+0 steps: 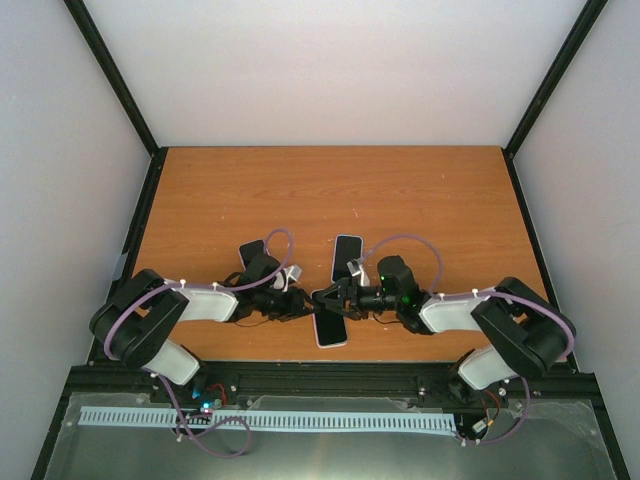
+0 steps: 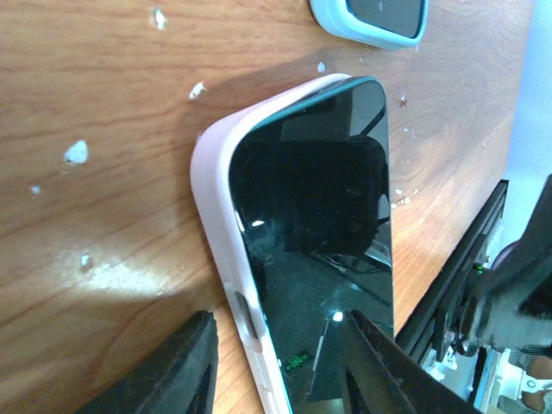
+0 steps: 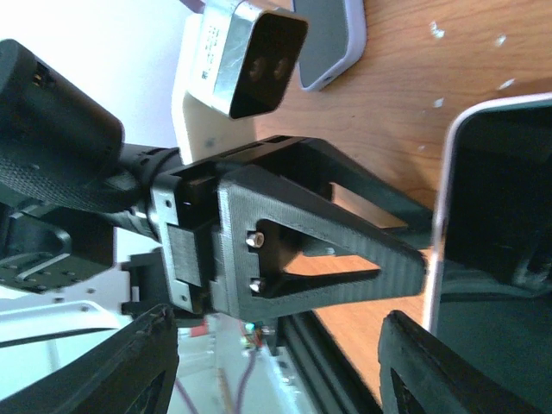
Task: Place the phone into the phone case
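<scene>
The phone's screen point(image 1: 328, 328) is under my right gripper's fingers, so my right gripper should move back and pinch the phone and case together at their long edge point(image 1: 346, 333).
The phone point(image 2: 319, 233) has a black screen and lies face up in a pale pink case point(image 2: 211, 198) on the wooden table, near the front edge point(image 1: 330, 328). The case rim shows along its left and top sides; its right side shows only the phone's edge. My left gripper point(image 2: 276, 371) is open, one finger point(image 2: 164, 371) on the table outside the case, the other point(image 2: 379, 371) over the screen. My right gripper point(image 3: 280, 371) is open and empty, facing the left gripper, with the phone point(image 3: 504, 216) at its right finger.
A second cased phone point(image 1: 346, 258) lies just behind the grippers; it shows light blue in the left wrist view point(image 2: 371, 17). A third dark one point(image 1: 250, 250) lies behind the left arm. The black frame rail point(image 1: 330, 378) runs along the near table edge.
</scene>
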Available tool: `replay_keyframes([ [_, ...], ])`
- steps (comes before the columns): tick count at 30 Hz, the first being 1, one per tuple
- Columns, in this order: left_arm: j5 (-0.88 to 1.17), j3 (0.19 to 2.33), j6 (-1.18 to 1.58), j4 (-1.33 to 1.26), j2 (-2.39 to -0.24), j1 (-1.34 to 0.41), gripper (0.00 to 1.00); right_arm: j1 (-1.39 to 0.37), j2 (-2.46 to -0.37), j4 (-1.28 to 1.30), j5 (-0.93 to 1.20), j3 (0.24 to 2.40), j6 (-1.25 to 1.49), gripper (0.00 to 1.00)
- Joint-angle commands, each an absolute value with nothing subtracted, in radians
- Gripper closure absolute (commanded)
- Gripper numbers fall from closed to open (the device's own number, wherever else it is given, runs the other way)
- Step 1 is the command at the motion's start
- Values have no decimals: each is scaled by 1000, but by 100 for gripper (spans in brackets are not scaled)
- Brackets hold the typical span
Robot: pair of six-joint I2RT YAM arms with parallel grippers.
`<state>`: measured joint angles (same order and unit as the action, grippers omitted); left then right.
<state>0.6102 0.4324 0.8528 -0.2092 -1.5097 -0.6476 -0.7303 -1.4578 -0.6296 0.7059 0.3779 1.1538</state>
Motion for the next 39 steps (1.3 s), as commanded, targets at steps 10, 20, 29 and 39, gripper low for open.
replay_keyframes([
  [10, 617, 433, 841, -204, -1544, -657, 66, -739, -1352, -118, 442, 421, 898, 42],
  [20, 621, 411, 855, -238, -1554, -656, 70, -797, -1475, -274, 458, 421, 983, 37],
  [29, 621, 387, 876, -262, -1543, -657, 70, -797, -1519, -683, 606, 387, 1179, 38],
  [39, 601, 364, 890, -235, -1480, -656, 61, -797, -1541, -989, 601, 311, 1321, 39],
])
